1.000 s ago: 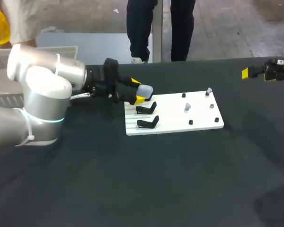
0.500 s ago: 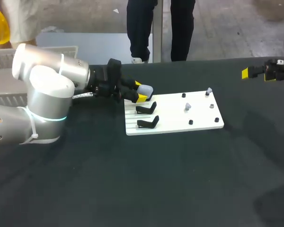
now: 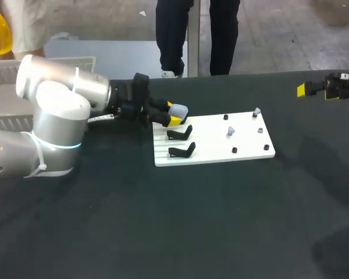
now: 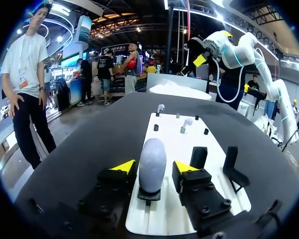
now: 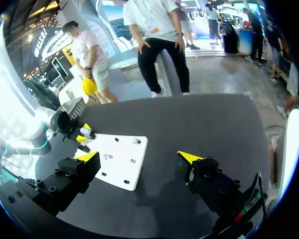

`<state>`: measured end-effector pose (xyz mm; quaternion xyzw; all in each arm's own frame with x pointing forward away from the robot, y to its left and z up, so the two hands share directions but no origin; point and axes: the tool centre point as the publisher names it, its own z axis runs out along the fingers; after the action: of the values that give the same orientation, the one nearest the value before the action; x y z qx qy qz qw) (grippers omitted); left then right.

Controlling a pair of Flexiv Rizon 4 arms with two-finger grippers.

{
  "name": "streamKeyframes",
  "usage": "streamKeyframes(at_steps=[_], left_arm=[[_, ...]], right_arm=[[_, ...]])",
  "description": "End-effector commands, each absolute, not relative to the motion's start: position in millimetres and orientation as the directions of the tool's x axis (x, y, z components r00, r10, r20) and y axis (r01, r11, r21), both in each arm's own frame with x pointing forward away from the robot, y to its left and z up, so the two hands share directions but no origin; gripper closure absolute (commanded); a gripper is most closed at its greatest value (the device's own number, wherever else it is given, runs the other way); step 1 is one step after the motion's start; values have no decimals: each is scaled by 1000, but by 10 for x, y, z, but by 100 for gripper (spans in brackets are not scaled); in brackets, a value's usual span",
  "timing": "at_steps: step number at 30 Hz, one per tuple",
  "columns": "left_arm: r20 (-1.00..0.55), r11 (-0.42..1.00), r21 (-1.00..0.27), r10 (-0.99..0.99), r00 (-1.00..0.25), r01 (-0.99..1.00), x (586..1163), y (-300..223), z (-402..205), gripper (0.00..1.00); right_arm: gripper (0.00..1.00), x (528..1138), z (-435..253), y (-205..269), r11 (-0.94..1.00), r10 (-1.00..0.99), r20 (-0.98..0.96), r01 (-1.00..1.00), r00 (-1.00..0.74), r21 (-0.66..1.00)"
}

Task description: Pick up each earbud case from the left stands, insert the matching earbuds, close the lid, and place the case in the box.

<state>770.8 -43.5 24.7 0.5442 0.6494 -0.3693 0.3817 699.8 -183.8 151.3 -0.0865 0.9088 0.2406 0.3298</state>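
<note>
My gripper will find empty slots in the shut grey earbud case [image 4: 153,166] when its lid swings open, since two earbuds [image 4: 187,124] stand outside on pegs.
A pale grey egg-shaped earbud case [image 4: 152,163] stands upright on a black stand at the left end of the white plate [image 4: 164,219]. My left gripper [image 4: 153,168] is around it, one yellow tip close on each side, with a thin gap still showing, so it is open. In the head view the case [image 3: 178,110] sits between the left gripper's fingers. Two small earbuds [image 3: 231,131] [image 3: 256,111] stand on pegs at the plate's right part. My right gripper [image 5: 139,159] hangs wide open and empty, high over the table's far right [image 3: 305,89].
Two empty black stands [image 3: 180,133] [image 3: 183,151] sit on the plate [image 3: 250,154] beside the case's stand. A white basket [image 3: 0,87] lies at the back left, behind my left arm [image 3: 52,116]. Small black pegs dot the plate's right part.
My left gripper's fingers have drawn in around the case, and the left arm has shifted slightly. The case stays on its stand. The right arm has not moved.
</note>
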Motion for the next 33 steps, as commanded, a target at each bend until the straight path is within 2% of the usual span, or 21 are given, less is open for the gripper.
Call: streamKeyframes(at_steps=[1,15,23,25,27,33], left_arm=[[-902,130,-65,417,-114,989,7738,-432,226,56],[-902,125,-69,415,-115,990,7742,-431,208,70],[-902,123,-71,416,-116,990,7740,-427,200,75],[-902,122,-71,416,-116,990,7740,-424,198,80],[-901,123,-70,418,-115,990,7740,-422,198,100],[-898,124,-59,427,-107,991,7764,-388,216,100]], right_arm=[[0,6997,1507,-1844,868,1,-642,-318,-767,381],[0,6997,1507,-1844,868,1,-642,-318,-767,381],[0,6997,1507,-1844,868,1,-642,-318,-767,381],[0,6997,1507,-1844,868,1,-642,-318,-767,381],[0,6997,1507,-1844,868,1,-642,-318,-767,381],[0,6997,1507,-1844,868,1,-642,-318,-767,381]])
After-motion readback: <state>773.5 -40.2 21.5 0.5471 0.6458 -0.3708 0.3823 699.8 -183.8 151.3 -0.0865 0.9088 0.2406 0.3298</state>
